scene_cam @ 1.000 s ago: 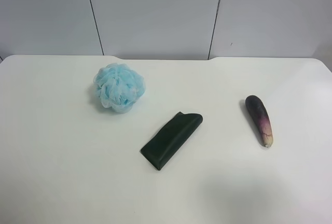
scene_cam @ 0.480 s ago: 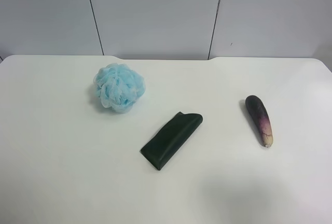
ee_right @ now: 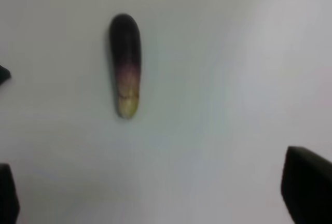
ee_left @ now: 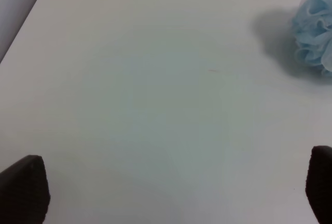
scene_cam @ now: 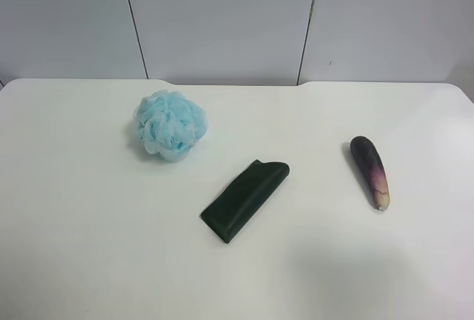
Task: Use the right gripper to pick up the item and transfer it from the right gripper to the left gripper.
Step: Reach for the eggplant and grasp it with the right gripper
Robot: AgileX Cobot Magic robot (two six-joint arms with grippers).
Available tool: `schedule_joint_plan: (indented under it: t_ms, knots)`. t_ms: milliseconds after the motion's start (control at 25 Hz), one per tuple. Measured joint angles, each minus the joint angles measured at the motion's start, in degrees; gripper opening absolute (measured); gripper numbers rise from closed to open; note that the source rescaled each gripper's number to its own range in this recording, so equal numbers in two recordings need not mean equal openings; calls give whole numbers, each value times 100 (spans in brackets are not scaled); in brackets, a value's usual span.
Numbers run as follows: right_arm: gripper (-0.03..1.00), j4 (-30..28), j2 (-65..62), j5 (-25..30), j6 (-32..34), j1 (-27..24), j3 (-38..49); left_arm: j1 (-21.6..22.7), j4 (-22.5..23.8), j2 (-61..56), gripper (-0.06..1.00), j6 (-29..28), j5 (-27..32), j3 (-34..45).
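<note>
My right gripper's open fingers are in line with the eggplant's narrow width [scene_cam: 370, 167], so I should move toward the eggplant [scene_cam: 373, 175] next until they are on both sides of it near its pale end, then close them.
The eggplant [scene_cam: 371, 171] lies flat on the white table [scene_cam: 89, 224] at the exterior high view's right, dark end towards the back, pale tip towards the front. The right wrist view shows it [ee_right: 125, 64] alone on the table, well ahead of my right gripper [ee_right: 155, 193]. That gripper's fingertips [ee_right: 306, 185] sit far apart at the frame's edges, open and empty. My left gripper [ee_left: 171, 193] is also open and empty over bare table, its fingertips [ee_left: 23, 187] wide apart. Neither arm shows in the exterior high view.
A light blue mesh pouf [scene_cam: 170, 124] sits at the back left of the table; it also shows in the left wrist view [ee_left: 314, 37]. A dark green folded cloth [scene_cam: 244, 198] lies near the middle. A grey panelled wall [scene_cam: 222, 16] stands behind the table.
</note>
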Motion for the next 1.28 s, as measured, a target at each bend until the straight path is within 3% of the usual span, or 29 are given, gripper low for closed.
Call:
schedule_joint_plan:
  t_ms: [200, 640, 960, 1280]
  knots:
    - [100, -423, 1848, -262, 358, 151, -457, 0, 0, 0, 100, 0, 0, 0]
    - [100, -407, 5611, -1933, 632, 217, -569, 0, 0, 0, 100, 0, 0, 0]
    - [100, -374, 7102, -3093, 570, 217, -569, 0, 0, 0, 100, 0, 0, 0]
    - [100, 139, 7965, -3840, 105, 217, -569, 0, 0, 0, 100, 0, 0, 0]
